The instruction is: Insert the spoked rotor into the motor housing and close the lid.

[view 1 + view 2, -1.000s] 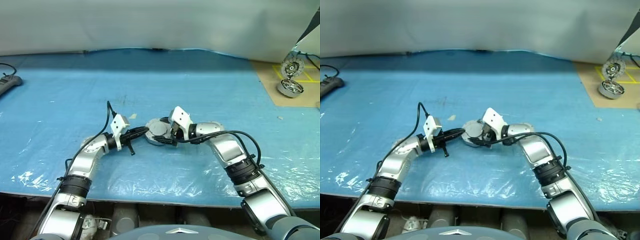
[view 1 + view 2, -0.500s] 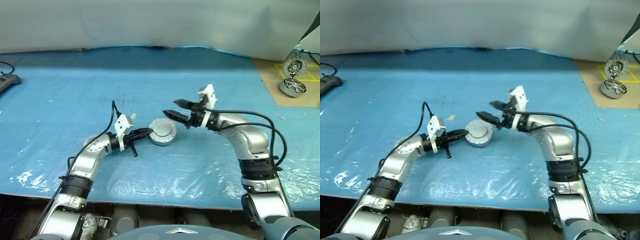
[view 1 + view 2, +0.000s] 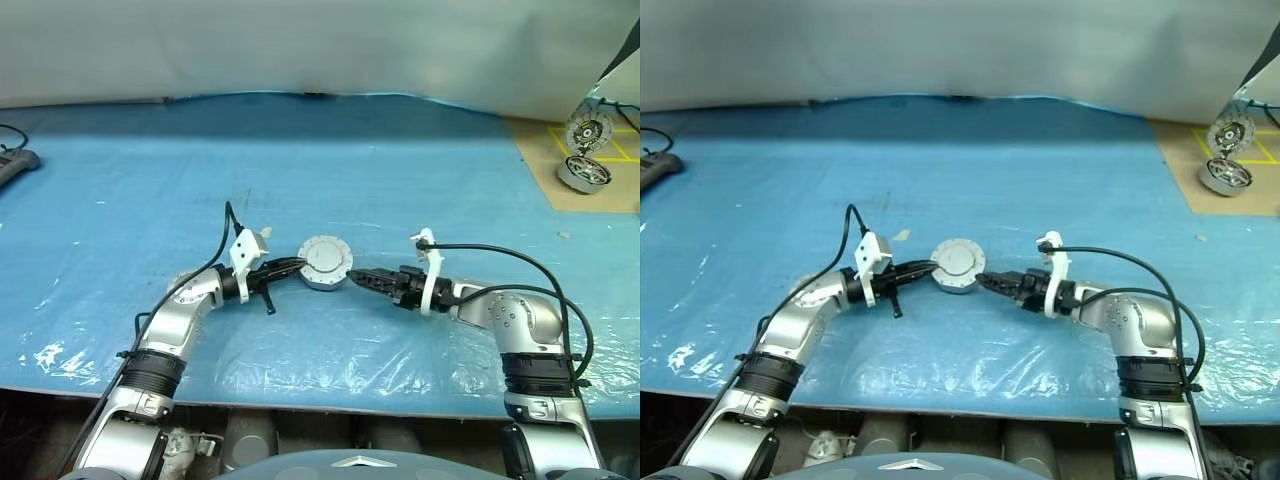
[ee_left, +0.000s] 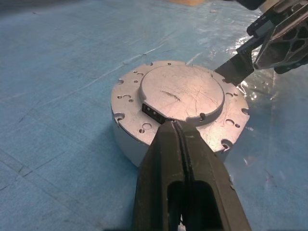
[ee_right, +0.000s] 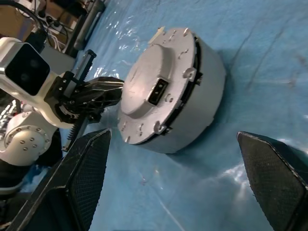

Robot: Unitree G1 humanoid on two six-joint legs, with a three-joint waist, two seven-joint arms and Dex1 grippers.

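Observation:
A dark gap [image 5: 186,98] can be seen between the lid's rim and the motor housing, so the robot's right gripper should squeeze the lid and housing [image 5: 185,127] together before it lifts them.
The motor housing [image 3: 325,263] is a short silver cylinder on the blue sheet, and its flat round lid [image 4: 182,91] sits shut on top. The spoked rotor is in view at the far right. My left gripper [image 3: 299,266] is shut, and its tips rest against the lid's rim on the housing's left side. My right gripper [image 3: 358,277] lies low just right of the housing and points at it. It is open, with its fingers [image 5: 86,183] spread wide on either side of the housing [image 5: 168,91] and short of it, holding nothing.
A cardboard sheet [image 3: 530,150] at the far right carries two round metal motor parts [image 3: 584,133] [image 3: 581,173]. A dark power strip [image 3: 15,160] lies at the left edge. A small beige scrap [image 3: 902,236] sits behind my left gripper. The table's front edge runs below both arms.
My right gripper has lifted off the top of the housing, swung out to the right, rolled over and come down low beside it. The left gripper and the housing have stayed put.

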